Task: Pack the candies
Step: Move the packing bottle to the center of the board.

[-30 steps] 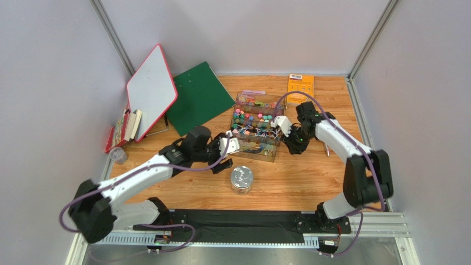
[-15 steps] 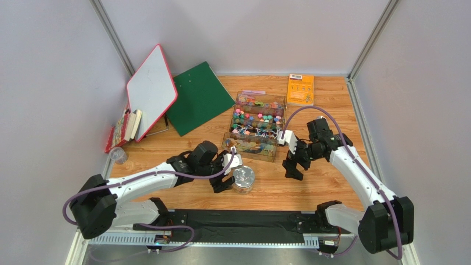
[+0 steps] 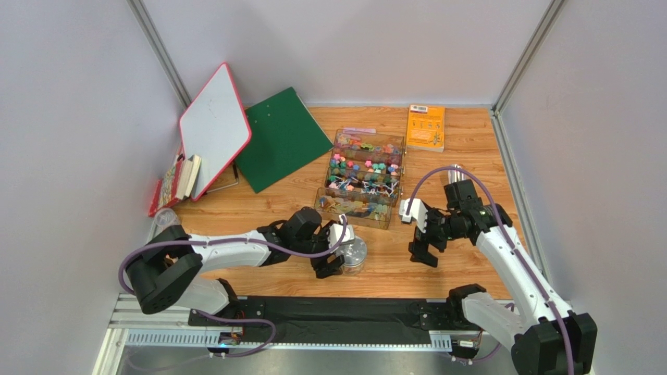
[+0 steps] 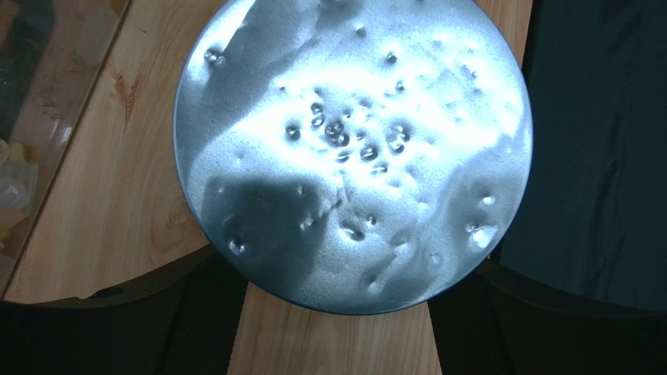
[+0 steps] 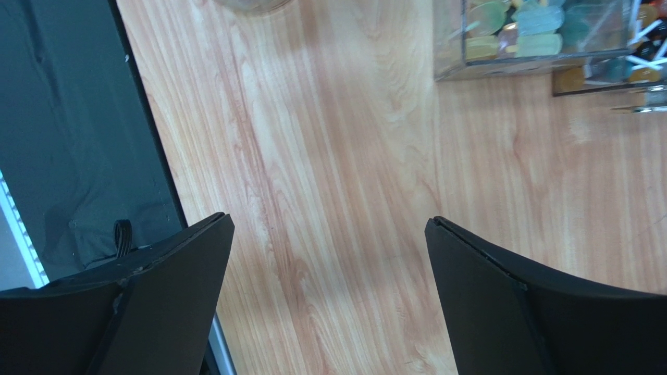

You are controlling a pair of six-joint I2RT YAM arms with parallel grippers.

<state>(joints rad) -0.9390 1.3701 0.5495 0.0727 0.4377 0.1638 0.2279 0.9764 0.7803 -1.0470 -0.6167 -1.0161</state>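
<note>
The lidded jar (image 3: 354,266) stands short of my right gripper, so my left gripper should bring the jar over and steady it for my right gripper at the lid.
The candies (image 3: 364,168), small and multicoloured, fill a clear compartment box (image 3: 389,225) in mid-table; the right wrist view catches a corner of them (image 5: 540,35). A clear jar with a dimpled silver lid (image 3: 354,251) stands near the front edge. My left gripper (image 3: 335,251) is open with a finger on each side of the jar. In the left wrist view the lid (image 4: 352,141) fills the frame and hides the fingertips of that gripper (image 4: 344,260), so contact cannot be judged. My right gripper (image 3: 423,251) hangs open over bare wood, empty in its own view (image 5: 329,221).
An orange booklet (image 3: 426,126) lies at the back. A green folder (image 3: 283,137), a red-edged whiteboard (image 3: 214,129) and books (image 3: 176,183) crowd the back left. A small clear cup (image 3: 164,219) sits at the left edge. A black mat (image 3: 329,308) runs along the front.
My left gripper came down from the box's near corner to straddle the jar. My right gripper pulled away from the box's right side towards the front and opened wide.
</note>
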